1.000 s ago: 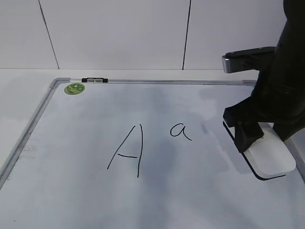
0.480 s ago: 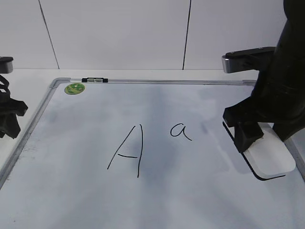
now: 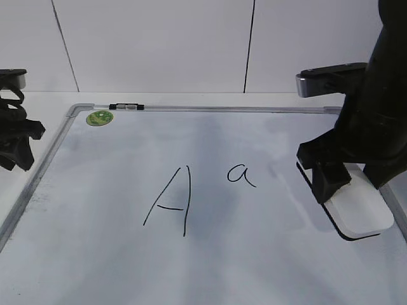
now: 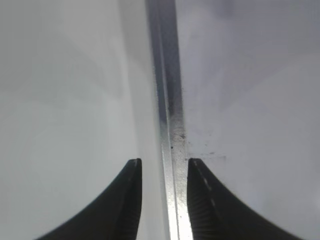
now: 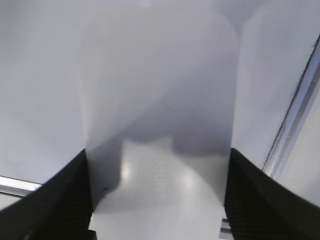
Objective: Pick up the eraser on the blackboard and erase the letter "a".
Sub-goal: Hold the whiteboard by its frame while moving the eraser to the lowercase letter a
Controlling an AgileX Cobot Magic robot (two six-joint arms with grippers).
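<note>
My left gripper's open fingers are only on both sides of the metal frame (image 4: 172,150). My left gripper should go down and clamp the frame's edge (image 3: 30,183) before my right gripper erases the "a".
The white eraser (image 3: 359,206) is held in the air above the whiteboard (image 3: 127,267) near its right frame. My right gripper (image 3: 356,179) is down over the eraser's far end. In the right wrist view the eraser (image 5: 160,125) fills the gap between the right gripper's (image 5: 157,200) two fingers, which press on both its long sides. The small letter "a" (image 3: 241,175) is to the left of the eraser, untouched. My left gripper (image 3: 16,146) is open and empty at the board's left edge; in the left wrist view the left gripper's (image 4: 163,165) fingers straddle the metal frame (image 4: 167,90).
A large capital "A" (image 3: 172,200) is drawn left of the "a". A green sticker (image 3: 100,117) and a small black-and-silver clip (image 3: 126,107) sit at the far left corner of the frame. A white wall stands behind the table.
The left arm has come into view at the left edge and moved slightly up and back. The right gripper and eraser have stayed almost still.
</note>
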